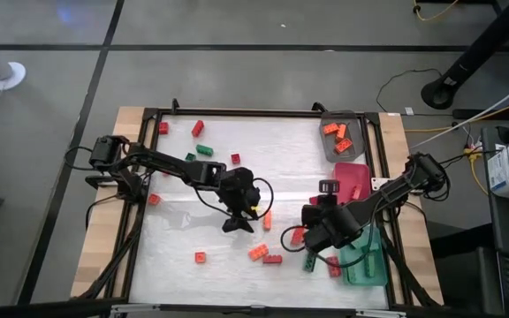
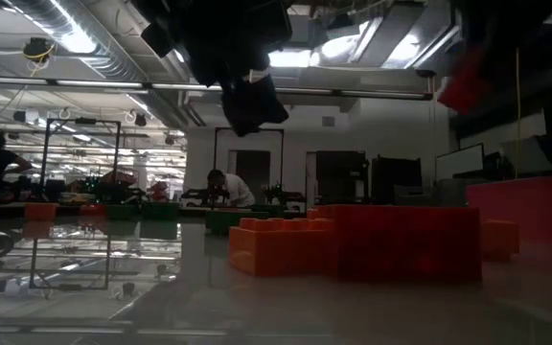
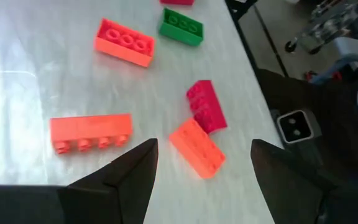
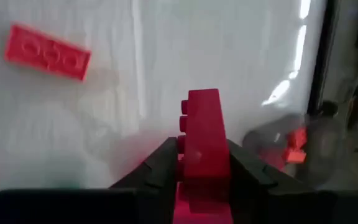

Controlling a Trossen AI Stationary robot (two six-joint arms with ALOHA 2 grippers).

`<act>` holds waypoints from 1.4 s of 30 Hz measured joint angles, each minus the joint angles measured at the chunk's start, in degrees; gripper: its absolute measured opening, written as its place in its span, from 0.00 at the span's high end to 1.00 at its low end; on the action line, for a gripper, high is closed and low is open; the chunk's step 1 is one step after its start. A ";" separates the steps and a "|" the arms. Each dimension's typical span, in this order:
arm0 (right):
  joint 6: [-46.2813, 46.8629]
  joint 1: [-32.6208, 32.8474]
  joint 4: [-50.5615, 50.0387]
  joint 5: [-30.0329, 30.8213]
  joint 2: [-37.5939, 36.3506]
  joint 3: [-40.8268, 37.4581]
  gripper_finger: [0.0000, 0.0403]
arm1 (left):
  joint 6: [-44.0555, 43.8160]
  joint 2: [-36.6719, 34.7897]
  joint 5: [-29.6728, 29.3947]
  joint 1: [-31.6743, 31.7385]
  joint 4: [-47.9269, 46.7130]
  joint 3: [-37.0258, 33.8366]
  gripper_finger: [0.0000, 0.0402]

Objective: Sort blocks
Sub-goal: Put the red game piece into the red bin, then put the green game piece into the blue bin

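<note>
The green block [image 2: 222,221] is near my left gripper, far from the teal tray [image 1: 366,262], so that gripper should pick it up and pass it to my right gripper.
Red, orange and green blocks lie scattered over the white table. My left gripper [image 3: 204,171] [image 1: 238,224] hangs open over the table's middle. Its fingers are high above the table, with an orange block [image 3: 196,148] showing between them, well below. That block lies against a red block [image 3: 207,106]. Another orange block [image 3: 91,132] lies on its side nearby. My right gripper [image 4: 202,177] [image 1: 307,237], near the right trays, is shut on a red block [image 4: 202,130], which also shows high up in the low view [image 2: 463,81]. My right gripper pinches the red block between its two fingers [image 4: 163,165], the studded face [image 4: 184,121] turned toward one finger. The fingers slant down and lie along the block, whose free end sticks out past the fingertips. The block is lifted clear of the table.
On the right stand a grey tray [image 1: 353,117] with orange blocks, a pink tray [image 1: 358,168] and a teal tray [image 1: 367,276]. Loose blocks lie at the far left [image 1: 198,127] and near the front [image 1: 257,252]. A black frame [image 1: 237,112] edges the table.
</note>
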 joint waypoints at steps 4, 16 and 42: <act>2.16 -0.09 -0.75 -2.86 -1.21 -5.75 0.75 | 0.94 0.00 -0.69 -0.24 -0.21 0.00 0.39; 6.34 0.00 -1.23 -5.91 -7.65 -21.95 0.74 | 1.31 0.00 -0.81 -0.45 -3.13 0.00 0.39; 10.78 0.04 0.05 -5.70 -8.45 -31.61 0.40 | 23.52 2.95 -25.45 0.04 -13.92 -2.79 0.39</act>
